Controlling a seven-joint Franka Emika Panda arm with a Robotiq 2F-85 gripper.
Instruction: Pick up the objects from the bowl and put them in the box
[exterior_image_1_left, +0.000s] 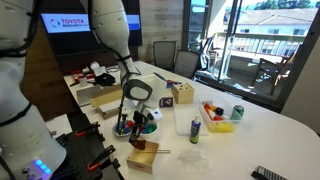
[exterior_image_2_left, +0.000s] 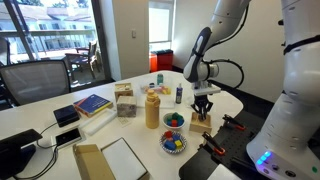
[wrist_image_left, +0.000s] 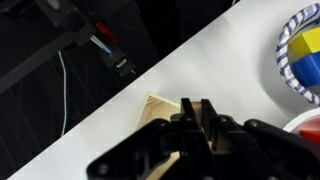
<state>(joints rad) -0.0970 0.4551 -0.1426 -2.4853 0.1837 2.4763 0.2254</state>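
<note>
The brown piece (exterior_image_1_left: 138, 144) hangs over the small tan box's open top, so the robot's gripper should go on toward the middle of the box (exterior_image_1_left: 144, 156) and let go of the piece there.
The small tan box (wrist_image_left: 150, 112) lies on the white table right under my gripper (wrist_image_left: 195, 108); it also shows in both exterior views (exterior_image_1_left: 143, 157) (exterior_image_2_left: 201, 123). My gripper hangs over it (exterior_image_1_left: 128, 121) (exterior_image_2_left: 203, 107). Its fingers are close together, and a brown piece is held between them. A bowl (wrist_image_left: 303, 50) with blue and yellow pieces sits beside the box. An exterior view shows two bowls of coloured pieces (exterior_image_2_left: 174, 120) (exterior_image_2_left: 173, 143); both of them show in the other exterior view (exterior_image_1_left: 147, 125).
A yellowish bottle (exterior_image_2_left: 152, 108) stands by the bowls. A wooden cube with dark holes (exterior_image_1_left: 182, 95) is further back. A flat brown cardboard box (exterior_image_1_left: 100, 95) lies behind the arm. Red and yellow toys (exterior_image_1_left: 216, 115), a can (exterior_image_1_left: 237, 112) and black clamps at the table edge (wrist_image_left: 110, 50) are nearby.
</note>
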